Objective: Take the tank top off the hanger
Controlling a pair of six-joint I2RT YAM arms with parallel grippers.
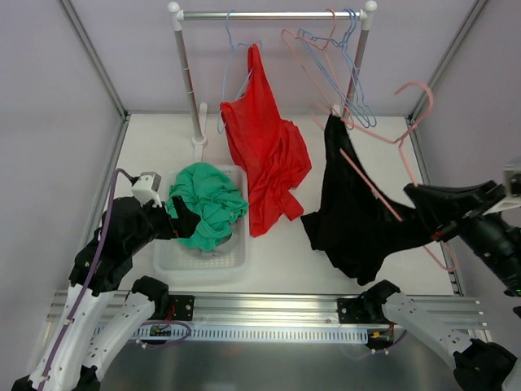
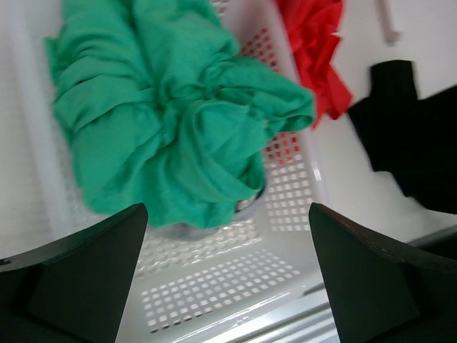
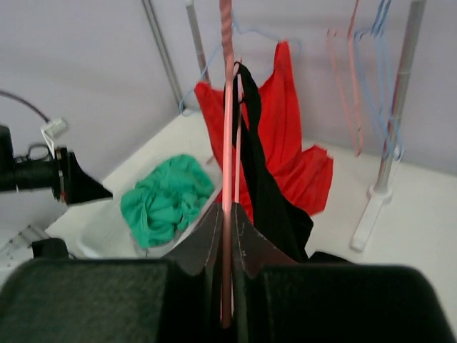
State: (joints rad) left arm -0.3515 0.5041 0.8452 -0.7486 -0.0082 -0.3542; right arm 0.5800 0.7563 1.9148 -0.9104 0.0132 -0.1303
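Note:
The black tank top's upper strap still hangs on the pink hanger's far end, so my left gripper keeps going toward that strap (image 1: 334,130) and next closes there.
A black tank top (image 1: 354,212) hangs on a pink hanger (image 1: 370,189) held off the rail, over the table's right half. Its lower part is bunched on the table. My right gripper (image 1: 427,213) is shut on the hanger's bar. In the right wrist view the pink hanger (image 3: 226,107) runs up between the closed fingers (image 3: 246,246), with the black top (image 3: 264,186) draped just behind it. My left gripper (image 1: 186,221) is open and empty. It hovers over a white basket (image 1: 236,261) that holds a crumpled green garment (image 1: 207,204), also in the left wrist view (image 2: 164,114).
A clothes rack (image 1: 269,15) stands at the back. A red garment (image 1: 264,155) hangs from it on a light blue hanger. Several bare pink and blue hangers (image 1: 326,57) hang at its right end. Metal frame posts border the table.

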